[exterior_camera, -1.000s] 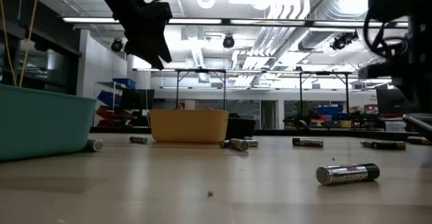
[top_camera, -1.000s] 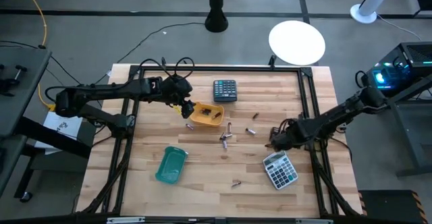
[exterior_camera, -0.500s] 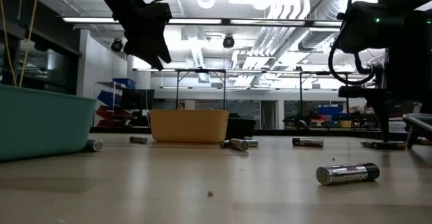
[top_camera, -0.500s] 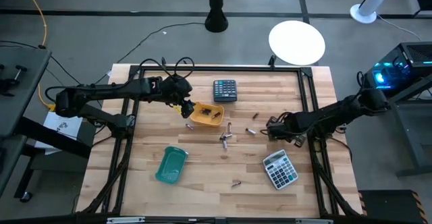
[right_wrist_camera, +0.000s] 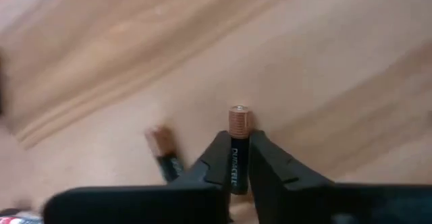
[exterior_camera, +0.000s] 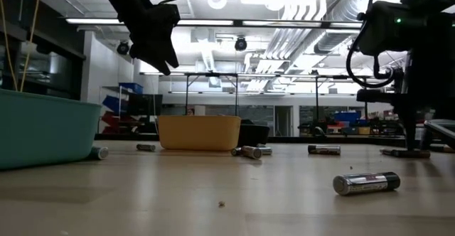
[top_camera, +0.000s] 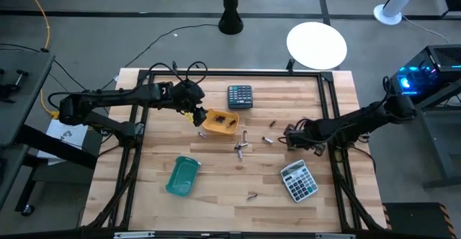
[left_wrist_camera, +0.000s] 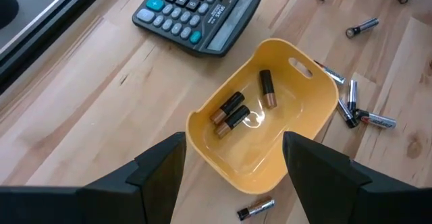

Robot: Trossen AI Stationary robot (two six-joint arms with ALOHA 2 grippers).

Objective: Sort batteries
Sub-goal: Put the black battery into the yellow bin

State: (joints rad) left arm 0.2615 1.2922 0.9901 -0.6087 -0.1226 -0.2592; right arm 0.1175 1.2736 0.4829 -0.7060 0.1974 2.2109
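My right gripper should carry on, as it pinches a copper-ended black battery [right_wrist_camera: 239, 133] like those in the yellow bin [top_camera: 221, 122], until the battery hangs over them, then let go.
Small batteries [top_camera: 240, 149] lie scattered on the wooden table. Three more [left_wrist_camera: 229, 113] lie in the yellow bin [top_camera: 220, 122]. My left gripper [top_camera: 194, 114] hovers open above the bin's left edge, holding nothing. My right gripper [top_camera: 289, 136] is down at the table right of centre, shut on a black battery with a copper end [right_wrist_camera: 237, 119]. Another battery [right_wrist_camera: 162, 151] lies close beside it. A teal bin [top_camera: 182, 176] sits toward the near left. My right gripper pinches the black body of the battery [right_wrist_camera: 237, 164] between its two fingers, one on each long side, behind the copper end. The fingers come from above, pointing down. In the low view their tips reach the table, and the battery [exterior_camera: 405, 152] looks to lie on the wood.
A dark calculator [top_camera: 240, 96] lies at the far middle and a grey one [top_camera: 298, 181] at the near right, just beside my right arm. A lone battery [top_camera: 252, 195] lies near the front edge. Black frame bars run along the table's sides.
My right gripper has moved from beside the grey calculator toward the table's far edge, then come down to the table onto a battery and taken hold of it. My left arm has kept still.
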